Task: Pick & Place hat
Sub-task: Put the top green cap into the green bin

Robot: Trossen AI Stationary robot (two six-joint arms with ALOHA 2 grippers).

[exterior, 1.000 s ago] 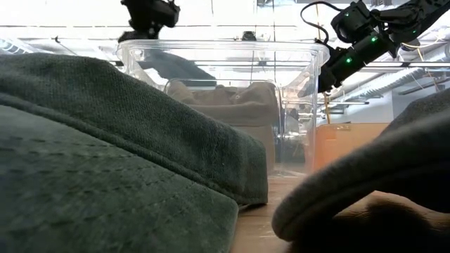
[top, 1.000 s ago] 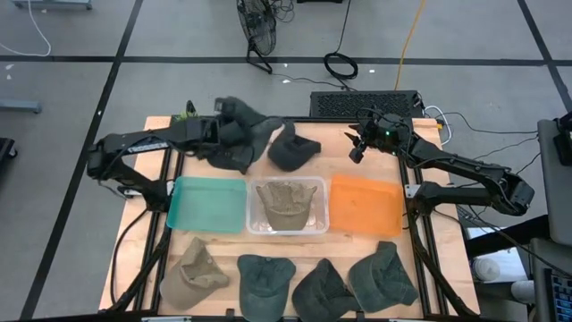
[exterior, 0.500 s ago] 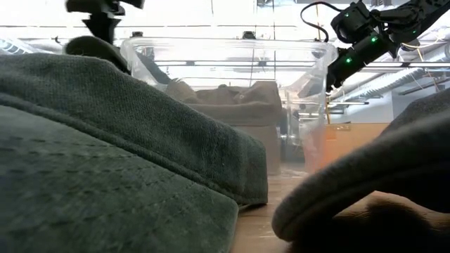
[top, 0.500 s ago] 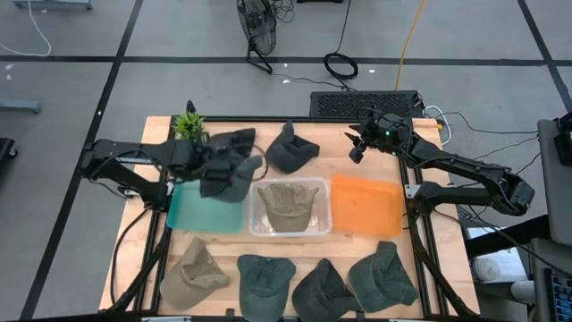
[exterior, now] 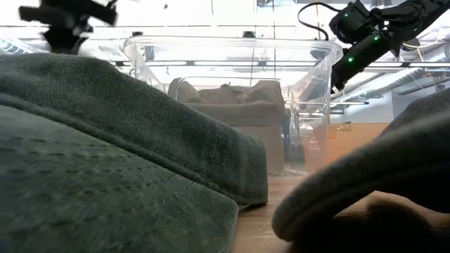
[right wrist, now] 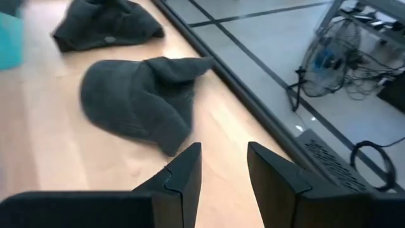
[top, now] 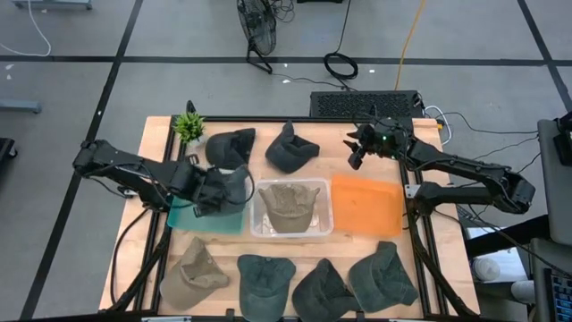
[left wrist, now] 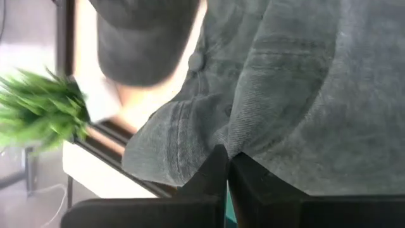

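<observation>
I can see the dark grey-green hat sitting crooked over the teal tray's far edge (top: 234, 174), so my left gripper should bring the hat back and press its rim down inside the tray (top: 188, 218).
My left gripper (top: 211, 193) is shut on a dark grey-green hat (top: 231, 184) that it carries over the teal tray (top: 192, 217) at the table's left. That hat fills the left wrist view (left wrist: 297, 82). Whether it touches the tray, I cannot tell. Two more dark hats (top: 231, 145) (top: 293, 148) lie on the table by the far edge. My right gripper (top: 356, 154) hovers open above the far edge, right of the second one (right wrist: 136, 101), with nothing between its fingers (right wrist: 180, 171). My left gripper pinches a fold of the hat's cloth (left wrist: 223, 140) between its two shut fingers (left wrist: 212, 171). The fingers come from above, slanting steeply down. The rest of the hat hangs and spreads beyond the fingertips over the teal tray.
A clear bin (top: 322, 220) in the middle holds a tan hat (top: 288, 202); an orange tray (top: 366, 204) lies to its right. Several hats line the near edge (top: 265, 277), filling the low view's foreground (exterior: 105, 140). A small green plant (top: 188, 125) stands at the far left corner.
My left gripper has carried the hat from the far left of the table toward the near edge and downward, rolling as it went, until it is over the teal tray. Another dark hat has stayed behind by the far edge.
</observation>
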